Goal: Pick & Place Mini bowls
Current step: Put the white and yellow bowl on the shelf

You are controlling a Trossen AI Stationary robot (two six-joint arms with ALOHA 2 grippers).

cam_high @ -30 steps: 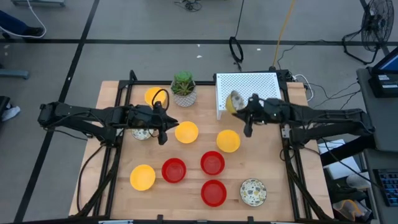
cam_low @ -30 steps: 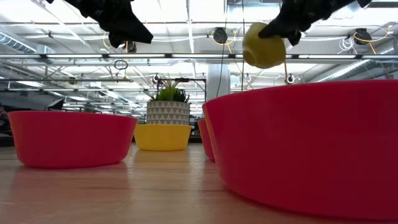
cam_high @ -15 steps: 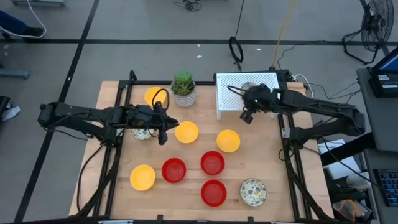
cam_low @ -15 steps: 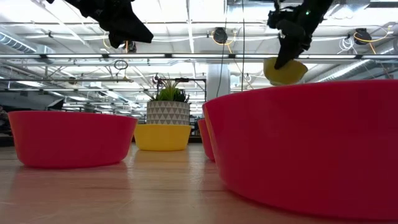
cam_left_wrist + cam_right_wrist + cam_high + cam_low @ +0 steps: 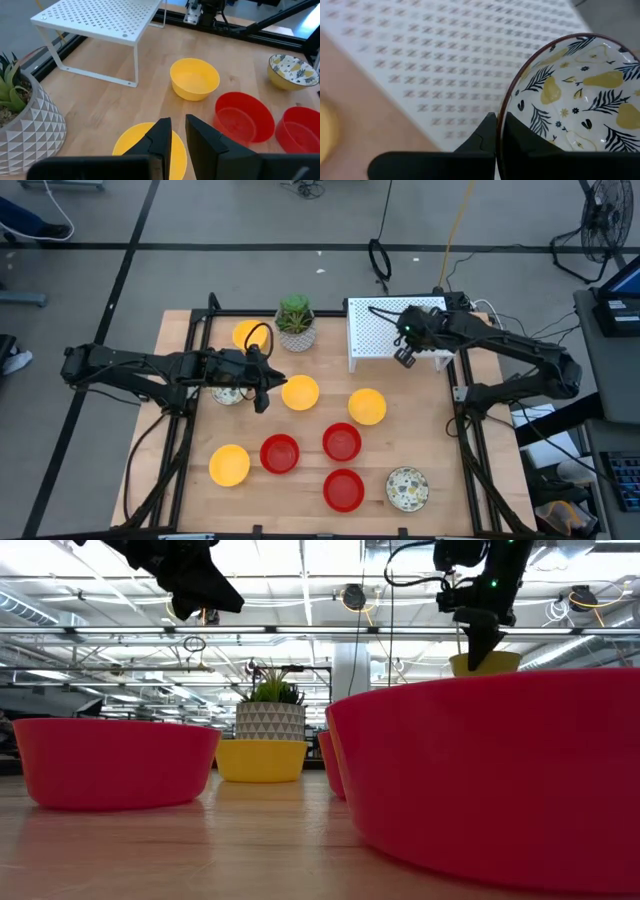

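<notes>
The robot's right gripper has the patterned bowl upright over the empty white rack, so it should keep going toward the rack's far corner and let go once the bowl rests there.
My right gripper is shut on a cream mini bowl with a leaf and pear pattern over the white perforated rack. In the low view the bowl sits upright under the down-pointing fingers; its base is hidden. My left gripper hovers above a yellow bowl, its fingers close together and empty. Other bowls rest on the table on their bases: yellow, yellow, yellow, red, red, red and patterned. My right gripper pinches the patterned bowl's rim between its two fingers, one inside the bowl and one outside. The fingers come from above, pointing down. The bowl sits upright and level; whether its base touches the rack top, I cannot tell.
A potted green plant stands at the far side, left of the rack. Another patterned bowl lies partly under my left arm. Black frame rails run along the table's left and right sides.
My right gripper has carried the patterned bowl toward the table's far right, over the rack, and has come down. The bowl has turned from lying on its side to upright and level.
</notes>
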